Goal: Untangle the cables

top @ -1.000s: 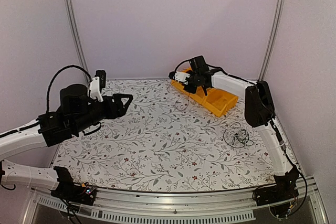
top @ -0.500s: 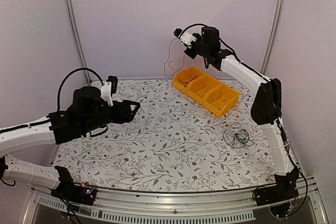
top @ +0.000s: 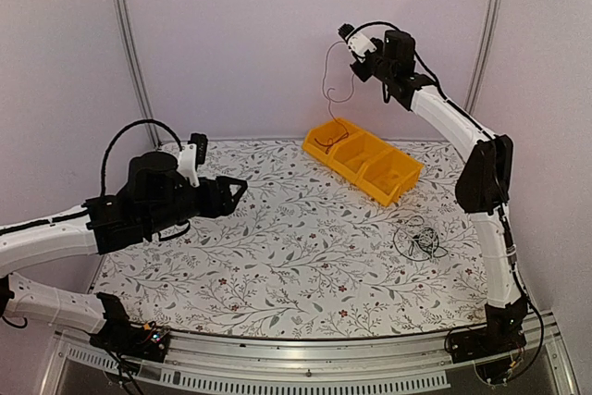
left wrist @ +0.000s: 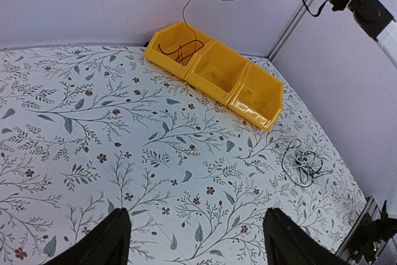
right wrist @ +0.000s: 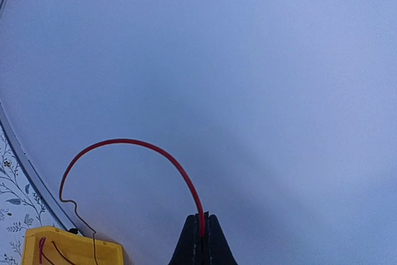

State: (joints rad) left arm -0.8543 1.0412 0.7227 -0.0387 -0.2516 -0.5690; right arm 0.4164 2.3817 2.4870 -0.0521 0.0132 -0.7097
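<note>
The red cable's lower part is hanging in the yellow bin's far section. My right gripper should keep going down until the cable's held end comes close to the section's rim, and then let go.
My right gripper is raised high above the back of the table and shut on one end of a thin red cable. The cable arcs away from the gripper and hangs down into the left compartment of the yellow bin, where more red-brown wire lies. A small tangle of black and white cables sits on the table at the right, also in the left wrist view. Far from both, my left gripper hovers open over the table's left side, nothing between its fingers.
The yellow bin has three compartments and lies diagonally at the back right of the floral tabletop. Metal frame posts rise at the back corners before a plain wall.
The right gripper has risen from the bin's left compartment to high above it, drawing the red cable up. The left arm shifted slightly right, then held still.
</note>
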